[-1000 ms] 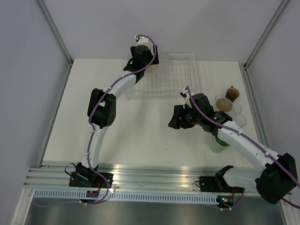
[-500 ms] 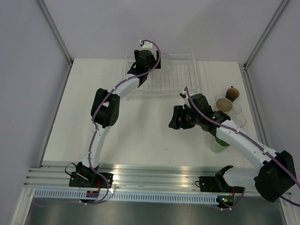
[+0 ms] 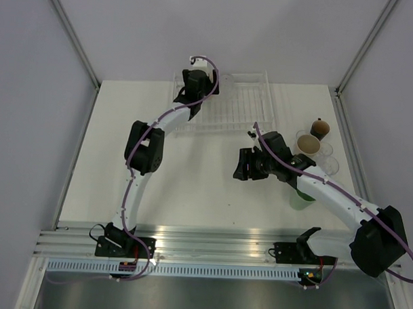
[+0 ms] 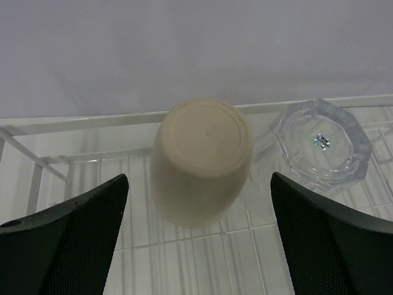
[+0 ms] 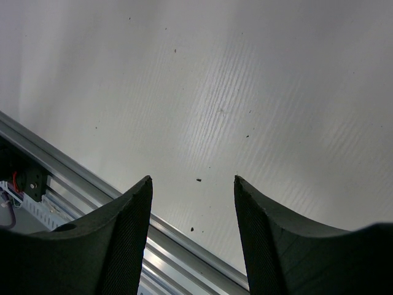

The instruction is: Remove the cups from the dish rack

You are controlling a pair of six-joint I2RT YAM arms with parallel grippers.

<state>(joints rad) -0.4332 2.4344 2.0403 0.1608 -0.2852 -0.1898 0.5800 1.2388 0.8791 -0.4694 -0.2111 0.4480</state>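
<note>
The beige cup [image 4: 204,157] is too far back for my left gripper. I should close that gripper's fingers and pull the dish rack [image 3: 225,113] closer before I take the beige cup.
The white wire dish rack [image 3: 243,107] stands at the back of the table. In the left wrist view a beige cup [image 4: 201,161] stands upside down on the rack grid [image 4: 202,261], with a clear cup [image 4: 321,144] to its right. My left gripper [image 4: 198,184] is open above the rack, its fingers apart but short of the beige cup and not touching it. In the top view the left gripper [image 3: 195,83] hides the beige cup; the clear cup [image 3: 227,79] shows beside it. My right gripper [image 3: 245,162] is open and empty over bare table [image 5: 245,92].
At the right of the table stand a beige cup [image 3: 307,143], a small dark brown cup [image 3: 320,126], clear cups [image 3: 326,155] and a mint green cup [image 3: 301,197] partly under the right arm. The metal rail at the table's front edge [image 5: 92,184] lies below the right gripper.
My left gripper has moved down, near the beige cup. The right arm has barely moved.
</note>
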